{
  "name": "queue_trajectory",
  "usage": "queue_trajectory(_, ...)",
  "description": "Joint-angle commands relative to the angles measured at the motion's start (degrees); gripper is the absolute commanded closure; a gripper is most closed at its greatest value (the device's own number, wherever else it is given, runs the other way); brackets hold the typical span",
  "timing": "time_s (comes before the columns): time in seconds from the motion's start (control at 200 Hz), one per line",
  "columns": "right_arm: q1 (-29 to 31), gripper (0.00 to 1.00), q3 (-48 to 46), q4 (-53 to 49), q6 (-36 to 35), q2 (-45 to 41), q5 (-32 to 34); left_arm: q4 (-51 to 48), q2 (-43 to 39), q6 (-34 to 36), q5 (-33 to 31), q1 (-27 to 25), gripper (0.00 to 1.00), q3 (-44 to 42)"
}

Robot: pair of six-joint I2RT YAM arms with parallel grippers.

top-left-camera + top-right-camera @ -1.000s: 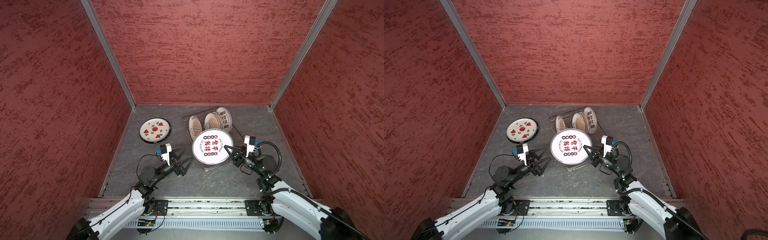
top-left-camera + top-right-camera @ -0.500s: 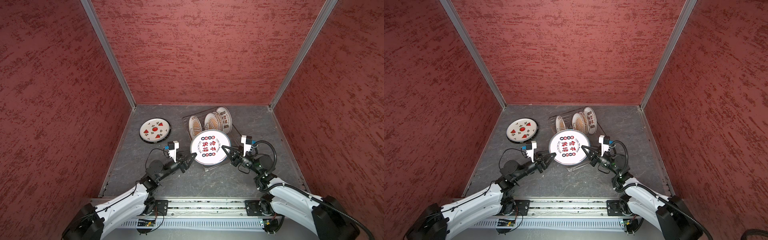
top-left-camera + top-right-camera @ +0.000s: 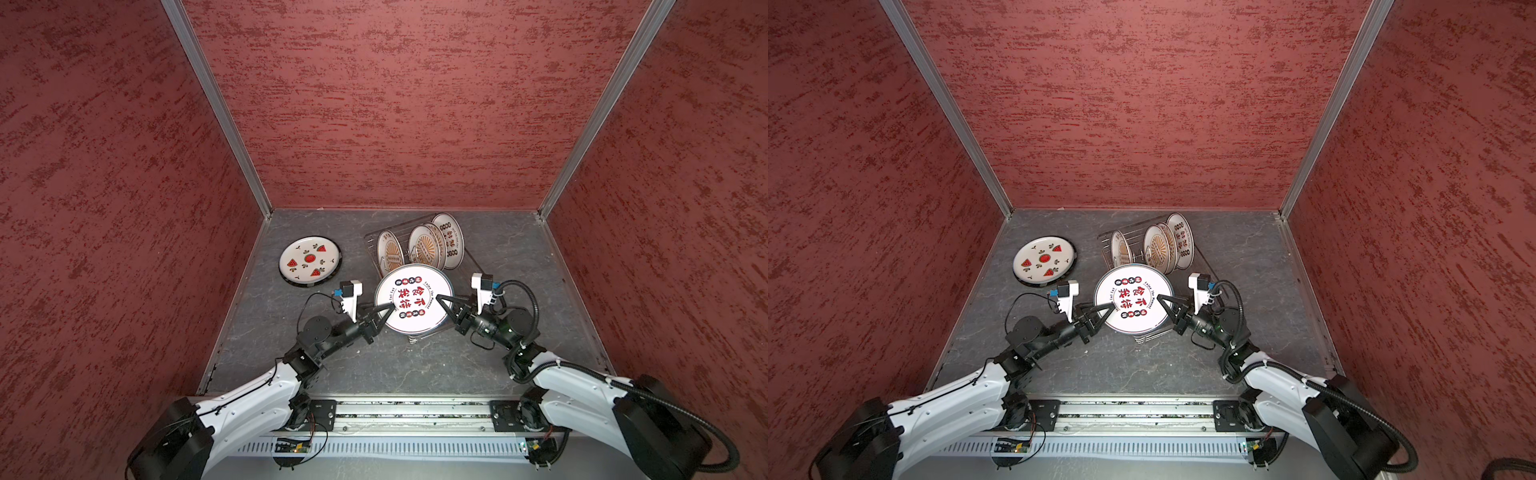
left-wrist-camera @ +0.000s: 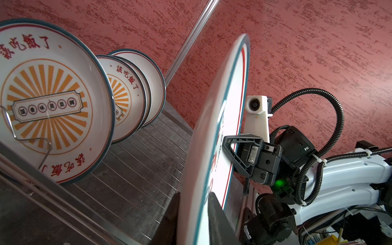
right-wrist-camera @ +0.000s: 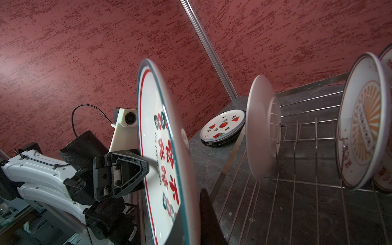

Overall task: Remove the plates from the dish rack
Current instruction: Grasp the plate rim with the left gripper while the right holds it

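Observation:
The robot's two grippers both grip the large white plate's rim (image 3: 450,285), so the right gripper should open first and the left gripper should set the plate down by the watermelon plate.
A large white plate with red and black characters (image 3: 413,299) (image 3: 1133,298) stands on edge over the near end of the wire dish rack (image 3: 469,259) (image 4: 137,165) (image 5: 297,212). My left gripper (image 3: 388,306) (image 3: 1109,306) (image 4: 194,203) is shut on its left rim, one finger on each face. On the opposite rim of the plate (image 4: 212,148) (image 5: 157,148), my right gripper (image 3: 439,297) (image 3: 1160,297) (image 5: 191,203) is shut too. Several sunburst and character plates (image 3: 424,249) (image 3: 1158,249) stand upright in the rack's far half.
A watermelon plate (image 3: 309,261) (image 3: 1043,261) (image 5: 222,128) lies flat on the grey floor at the left, on top of a dark-rimmed one. Red walls enclose the cell on three sides. Bare floor lies in front of the rack and to its right.
My left gripper has moved right to the held plate's left rim and closed from wide open onto it. The right gripper kept its grip, with the plate shifted slightly left.

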Motion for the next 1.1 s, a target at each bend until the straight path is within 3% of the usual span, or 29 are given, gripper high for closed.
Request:
queue_trajectory(0.0, 0.6, 0.94, 2.5, 4.8, -1.1, 0.3, 1.5, -0.3, -0.5, -0.5, 0.1, -0.4, 0.80, 1.6)
queue_trajectory(0.441, 1.8, 0.86, 5.3, 4.7, -1.7, 5.0, -0.8, -4.4, -1.2, -2.6, -2.7, -0.3, 1.00, 2.6)
queue_trajectory(0.556, 2.0, 0.82, 5.8, 4.3, -1.8, 5.6, -0.9, -5.0, -1.7, -3.5, -3.8, 0.0, 1.00, 2.6)
queue_trajectory(0.691, 2.2, 0.63, 6.7, 2.6, -2.1, 6.1, -1.8, -5.3, -2.7, -4.1, -3.2, 0.4, 1.00, 2.6)
queue_trajectory(0.867, 2.3, 0.17, 6.7, 1.8, -1.7, 5.7, -0.8, -6.3, -5.1, -5.2, -3.1, 1.9, 1.00, 2.3)
queue_trajectory(0.897, 2.3, 0.02, 6.5, 1.4, -1.4, 5.5, 0.1, -6.5, -5.8, -5.4, -3.3, 2.2, 1.00, 2.1)
queue_trajectory(1.092, 2.3, 0.01, 4.6, 0.1, -1.9, 1.9, 5.6, -9.6, -10.5, -7.0, -3.5, 5.0, 1.00, 0.9)
